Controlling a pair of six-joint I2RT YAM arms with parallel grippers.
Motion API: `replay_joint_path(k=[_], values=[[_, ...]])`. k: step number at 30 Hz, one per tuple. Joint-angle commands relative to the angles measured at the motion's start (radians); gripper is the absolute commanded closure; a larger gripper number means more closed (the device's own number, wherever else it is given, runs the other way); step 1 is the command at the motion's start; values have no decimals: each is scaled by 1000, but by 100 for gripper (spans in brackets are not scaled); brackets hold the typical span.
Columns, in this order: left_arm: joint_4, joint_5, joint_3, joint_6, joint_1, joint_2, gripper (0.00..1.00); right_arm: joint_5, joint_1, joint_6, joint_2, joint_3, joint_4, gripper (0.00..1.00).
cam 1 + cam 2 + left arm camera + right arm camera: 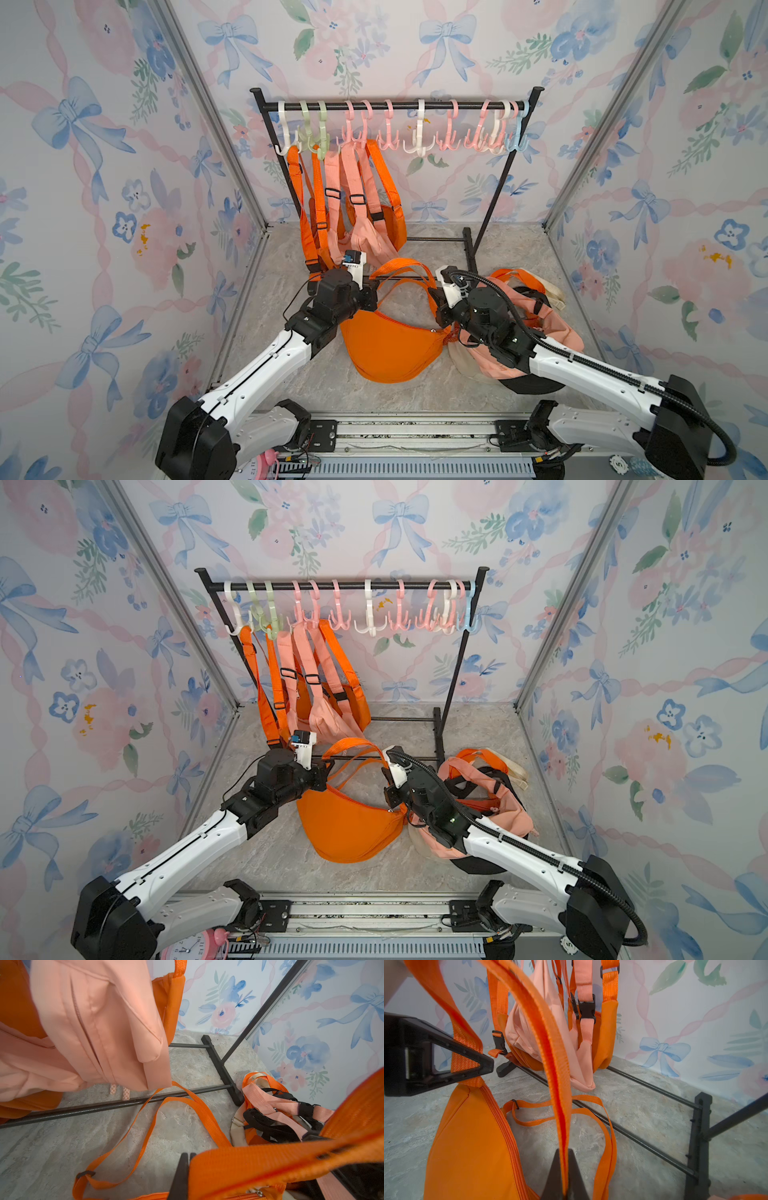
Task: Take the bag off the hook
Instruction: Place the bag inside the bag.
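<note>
The orange bag's body lies flat in front of the rack, so my right gripper should keep bringing the bag's strap down until it is near the marble floor, then let go.
The orange crescent bag rests on the marble floor in front of the rack, off the hooks. Its strap arches up between my two grippers. My left gripper is shut on the strap at the bag's left end, and the right wrist view shows it pinching there. My right gripper is shut on the strap at the bag's right end. A slack loop of strap lies on the floor.
The black rack's rail carries several pastel hooks, most of them bare. Orange and pink bags hang at its left end. A pile of bags lies under my right arm. The rack's base bars cross the floor.
</note>
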Motion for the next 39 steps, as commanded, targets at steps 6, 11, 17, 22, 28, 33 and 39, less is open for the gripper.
replay_joint_path(k=[6, 11, 17, 22, 28, 33, 39], values=[[97, -19, 48, 10, -14, 156, 100, -67, -56, 78, 111, -33, 132, 99], [97, -34, 82, 47, -15, 235, 100, -71, -97, 116, 190, -38, 154, 99], [117, -77, 88, 59, -15, 317, 100, -66, -136, 143, 281, -25, 187, 99], [149, -129, 87, 42, -15, 391, 100, -39, -157, 158, 347, 5, 175, 98], [182, -138, 93, 36, -17, 464, 87, -21, -179, 179, 383, 12, 168, 89], [190, -131, 119, 41, -29, 521, 70, -3, -186, 189, 394, 11, 167, 82], [189, -134, 136, 45, -42, 551, 59, 9, -193, 203, 396, -6, 176, 72]])
